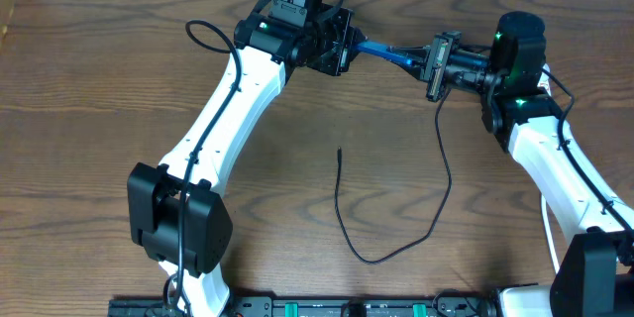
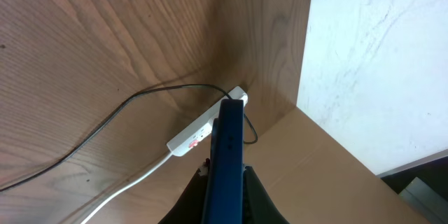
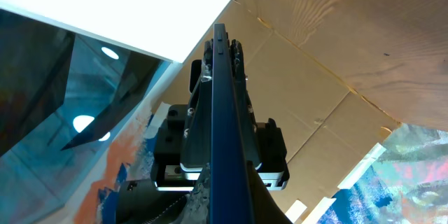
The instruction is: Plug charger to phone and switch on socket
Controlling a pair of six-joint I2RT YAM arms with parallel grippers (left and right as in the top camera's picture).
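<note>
My right gripper should leave the phone to my left gripper and take the cable's free tip (image 1: pixel 339 152), because both my grippers are holding the phone's ends (image 1: pixel 399 56).
The phone (image 1: pixel 384 52) is held edge-on above the far middle of the table, between both grippers. My left gripper (image 1: pixel 347 45) is shut on its left end, and my right gripper (image 1: pixel 429 64) is shut on its right end. In the left wrist view the phone's blue edge (image 2: pixel 228 147) rises between the jaws (image 2: pixel 227 182); in the right wrist view its dark edge (image 3: pixel 225 98) does the same (image 3: pixel 227 189). The white socket (image 2: pixel 203 124) lies on the table beyond the phone. The charger's black cable (image 1: pixel 349 233) loops on the table, its tip lying free (image 1: pixel 340 152).
The socket's white cord (image 2: pixel 133 182) runs towards the left wrist camera. A white cord (image 1: pixel 549 223) also lies beside the right arm. A white wall (image 2: pixel 378 63) borders the table's far edge, and cardboard borders its sides. The arm bases stand at the front edge.
</note>
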